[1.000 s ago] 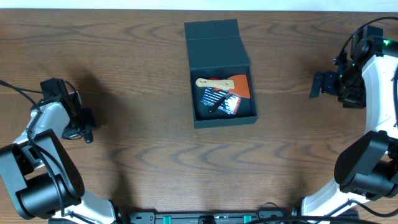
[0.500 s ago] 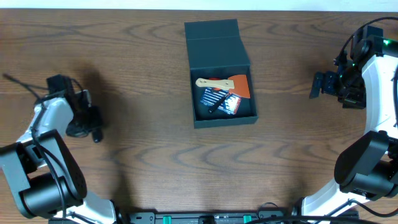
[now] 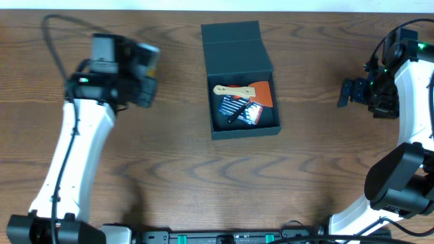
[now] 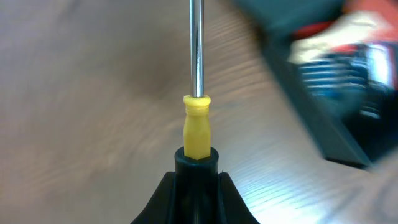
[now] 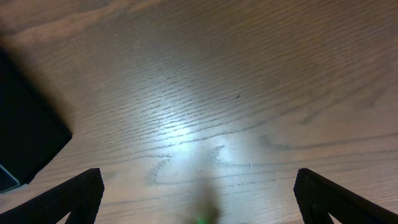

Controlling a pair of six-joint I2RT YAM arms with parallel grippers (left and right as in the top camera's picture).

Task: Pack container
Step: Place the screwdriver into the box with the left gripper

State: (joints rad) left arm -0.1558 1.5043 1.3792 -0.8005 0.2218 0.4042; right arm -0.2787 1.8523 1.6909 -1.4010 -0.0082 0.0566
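Note:
The left gripper has the screwdriver gripped [image 4: 197, 130] by its handle and the container's near strip [image 3: 229, 126] is free, so the left gripper goes on moving over that strip before it lets go there.
The container [image 3: 241, 81] is a dark teal-grey box at the table's middle back, its flap lid open toward the far side. Inside lie a scraper [image 3: 245, 91] with a wooden handle and orange blade, and a dark striped pack [image 3: 239, 110]. My left gripper [image 3: 139, 73] is left of the box and raised. In the left wrist view it [image 4: 196, 180] is shut on a screwdriver [image 4: 197, 127] with a yellow-and-black handle and steel shaft; the box [image 4: 323, 118] is blurred at upper right. My right gripper [image 3: 347, 91] is open and empty, right of the box.
The brown wooden table [image 3: 169, 169] runs across the whole view. In the right wrist view, a corner of the box [image 5: 25, 143] shows at the left, with bare wood [image 5: 205, 124] between the open fingers [image 5: 199, 193].
My left arm has swung from the table's left edge up and to the right, toward the container, carrying the screwdriver. The right arm has not moved.

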